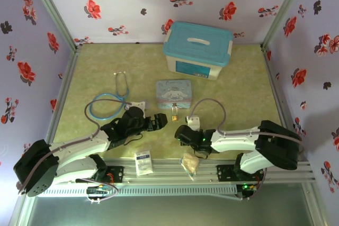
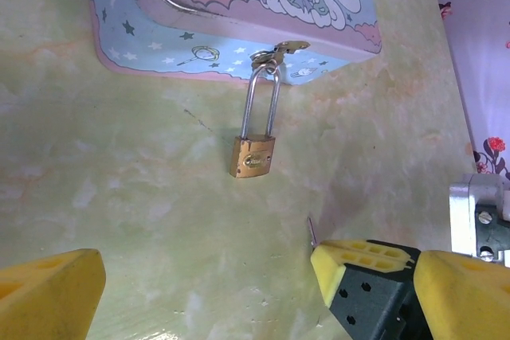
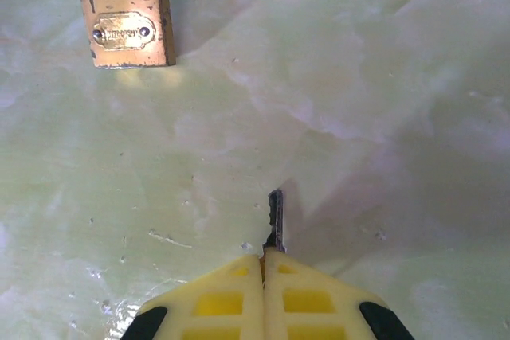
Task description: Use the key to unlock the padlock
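Note:
The key's blade [image 3: 276, 219] is slanted in the fingers of the robot's right gripper, so the left gripper should first leave the padlock and take hold of the key.
The small brass padlock [image 1: 174, 114] [image 2: 253, 156] [image 3: 127, 28] lies flat on the green table, its silver shackle [image 2: 262, 101] hooked through the latch of the pale blue cartoon tin [image 1: 174, 93] [image 2: 239, 5]. My right gripper [image 1: 179, 132] [image 3: 263, 264] is shut on the thin dark key [image 3: 276, 216] [image 2: 312, 231], whose blade sticks out ahead of the fingertips. The key sits below and to the right of the padlock, apart from it. My left gripper [image 1: 159, 121] [image 2: 259, 280] is open wide, with nothing held, just left of the padlock in the top view.
At the back stands a white box with a blue lid [image 1: 197, 50]. A blue stethoscope [image 1: 113, 98] lies left of the tin. Two small packets [image 1: 143, 162] [image 1: 189, 162] rest at the near edge by the arm bases.

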Available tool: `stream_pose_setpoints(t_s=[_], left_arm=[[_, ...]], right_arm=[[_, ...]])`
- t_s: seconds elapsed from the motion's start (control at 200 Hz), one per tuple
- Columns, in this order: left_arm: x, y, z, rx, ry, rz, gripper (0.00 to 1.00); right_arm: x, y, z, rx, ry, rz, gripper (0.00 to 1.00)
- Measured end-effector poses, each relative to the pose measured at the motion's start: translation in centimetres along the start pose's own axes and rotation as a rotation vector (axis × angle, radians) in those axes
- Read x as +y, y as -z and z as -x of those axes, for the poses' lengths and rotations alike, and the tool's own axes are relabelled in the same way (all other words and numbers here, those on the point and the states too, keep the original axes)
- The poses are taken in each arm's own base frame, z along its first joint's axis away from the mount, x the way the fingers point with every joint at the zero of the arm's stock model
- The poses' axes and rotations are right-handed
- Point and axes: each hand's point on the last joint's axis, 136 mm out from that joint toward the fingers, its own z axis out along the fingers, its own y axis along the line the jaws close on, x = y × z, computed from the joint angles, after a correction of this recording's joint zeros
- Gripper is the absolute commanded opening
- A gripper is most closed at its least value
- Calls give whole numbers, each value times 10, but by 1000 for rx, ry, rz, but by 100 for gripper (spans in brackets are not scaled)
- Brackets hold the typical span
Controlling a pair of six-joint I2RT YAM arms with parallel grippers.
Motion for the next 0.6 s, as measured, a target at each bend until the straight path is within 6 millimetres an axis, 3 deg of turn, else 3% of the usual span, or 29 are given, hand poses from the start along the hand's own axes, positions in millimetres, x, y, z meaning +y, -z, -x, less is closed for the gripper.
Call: stream_pose_setpoints(t_s=[0.245,0.445,0.6], left_arm=[[-3,-10,-7,9,2,-16,100],[-1,-21,-16,35,14,-5,98],[-17,-34,-24,50,78,-49,96]], right_arm=[[-11,9,-2,66,-8,107,0],[-8,25,14,36,39,180,0],[-4,33,19,20,110,219,0]])
